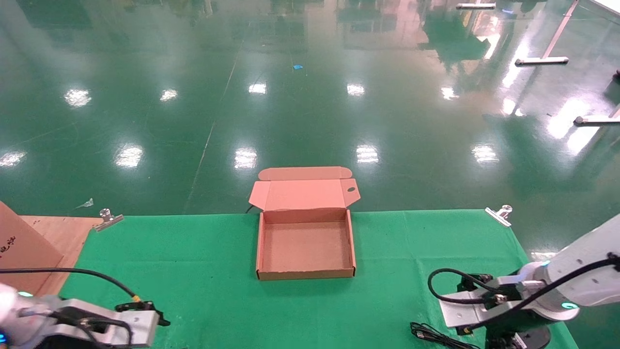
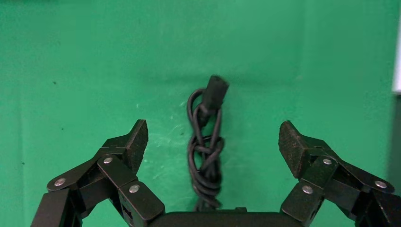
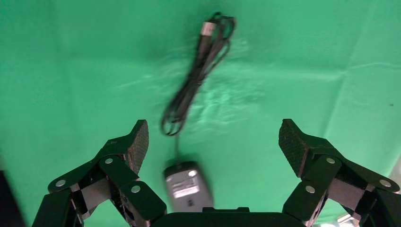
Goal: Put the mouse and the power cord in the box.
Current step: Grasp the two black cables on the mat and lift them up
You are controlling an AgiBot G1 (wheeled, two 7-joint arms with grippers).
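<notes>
The power cord (image 2: 206,137) runs lengthwise between the open fingers of my left gripper, so I should carry on going down until the fingers are on both sides of the knotted middle (image 2: 207,150), and then close them.
The brown cardboard box (image 1: 305,274) stands open at the middle of the green cloth, its lid (image 1: 302,194) folded back over the far edge. Nothing lies inside it. My left gripper (image 2: 213,126) hangs open over the power cord (image 2: 205,151), a knotted black bundle lying on the cloth between the fingers, which do not touch it. My right gripper (image 3: 213,125) is open above the mouse (image 3: 187,187), which lies label-face up close to one finger (image 3: 137,142). Its thin cable (image 3: 198,71) trails away in a loose loop, and a part of that cable (image 1: 431,334) shows beside the right arm (image 1: 503,300).
The left arm (image 1: 121,322) is low at the near left corner. Metal clamps (image 1: 107,218) (image 1: 500,213) hold the green cloth (image 1: 193,271) at its far corners. A brown cardboard piece (image 1: 19,247) stands at the left on bare wood. Beyond the far edge is glossy green floor.
</notes>
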